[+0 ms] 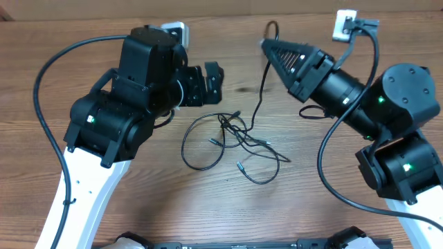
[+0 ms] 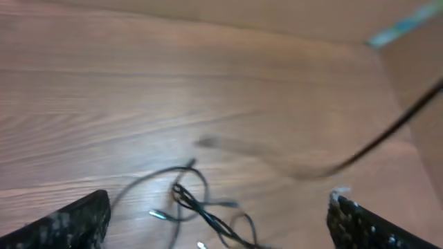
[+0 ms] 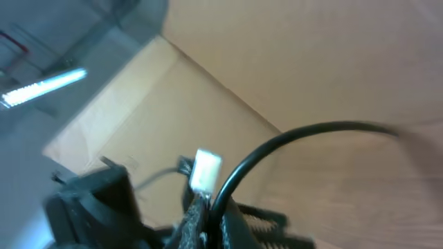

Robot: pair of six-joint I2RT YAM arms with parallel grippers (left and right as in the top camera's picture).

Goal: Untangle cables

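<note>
My right gripper is holding the raised cable (image 1: pixel 259 104), which hangs over the tangle. My left gripper should grab it near the right gripper's fingers (image 1: pixel 266 69) and move it clear.
The cords (image 1: pixel 232 135) lie as a loose black tangle of loops with small plug ends on the wooden table (image 1: pixel 228 207), between the arms. One cord (image 1: pixel 259 90) rises from the tangle up to my right gripper (image 1: pixel 266 45), which is shut on it. In the right wrist view the gripper (image 3: pixel 211 207) pinches this black cord (image 3: pixel 291 149), with the white part of the left arm's wrist camera showing behind the fingers. My left gripper (image 1: pixel 211 79) is open and empty, above and left of the tangle. In the left wrist view the tangle (image 2: pixel 208 214) shows between the open fingers (image 2: pixel 220 200).
Thick black arm wires (image 1: pixel 45 124) (image 1: pixel 325 166) curve beside the left arm and the right arm. A cardboard wall (image 2: pixel 311 21) stands behind the table, with a strip of blue tape (image 2: pixel 401 28). The raised cord crosses the left wrist view as a blurred line (image 2: pixel 387 135).
</note>
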